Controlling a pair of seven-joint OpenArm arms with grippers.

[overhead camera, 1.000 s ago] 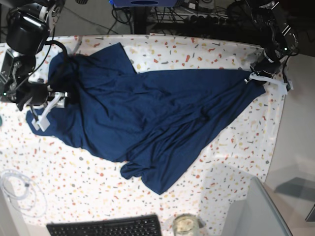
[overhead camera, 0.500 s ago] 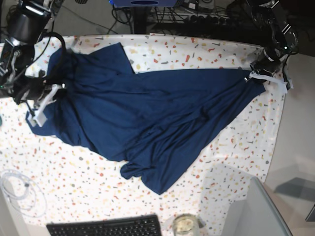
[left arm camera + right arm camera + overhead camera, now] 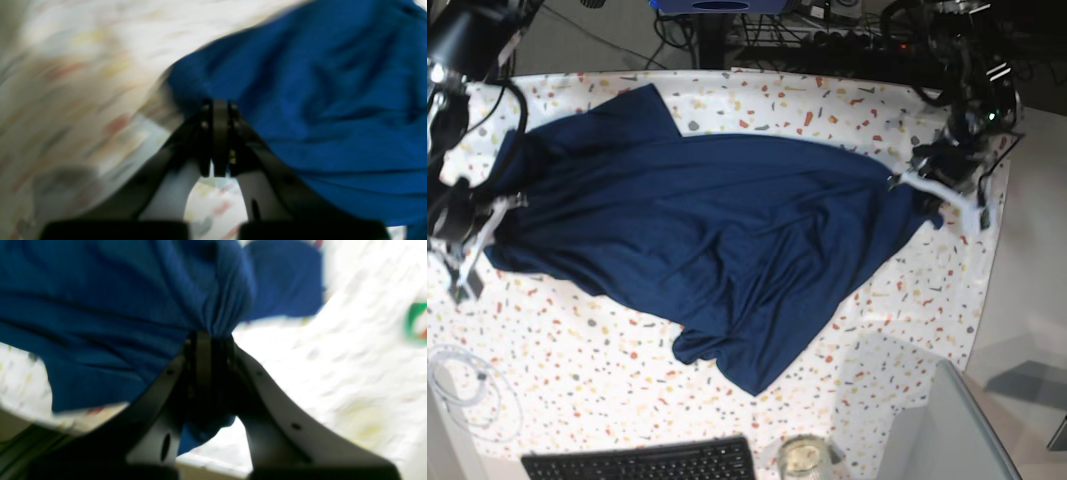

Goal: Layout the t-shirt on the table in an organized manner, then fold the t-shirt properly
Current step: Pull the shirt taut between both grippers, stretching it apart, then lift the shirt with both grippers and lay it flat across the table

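Note:
The t-shirt's loose flap (image 3: 727, 343) is hanging bunched up at its middle, so my left gripper should swing up and outward together with my right gripper and flip the flap open toward the keyboard (image 3: 647, 460).
The dark navy t-shirt (image 3: 717, 230) lies spread across the speckled table (image 3: 577, 340), with a loose flap hanging toward the front. At the left of the base view my right gripper (image 3: 487, 235) is shut on the shirt's left edge. The right wrist view shows its fingers clamped on a gathered bunch of blue fabric (image 3: 213, 323), gripper (image 3: 211, 336). At the right of the base view my left gripper (image 3: 924, 190) is shut on the shirt's right corner. In the blurred left wrist view its jaws (image 3: 218, 106) meet at the edge of the blue cloth (image 3: 317, 100).
A black keyboard (image 3: 642, 462) and a glass jar (image 3: 804, 458) stand at the front edge. A white cable (image 3: 462, 385) coils at the front left. A grey panel (image 3: 947, 430) rises at the front right. A green-ringed object (image 3: 417, 323) shows in the right wrist view.
My right gripper shut on the shirt's left edge and pulled it further left. My left gripper carried the right corner inward and toward the front. The shirt is still rumpled, its held ends now lifted.

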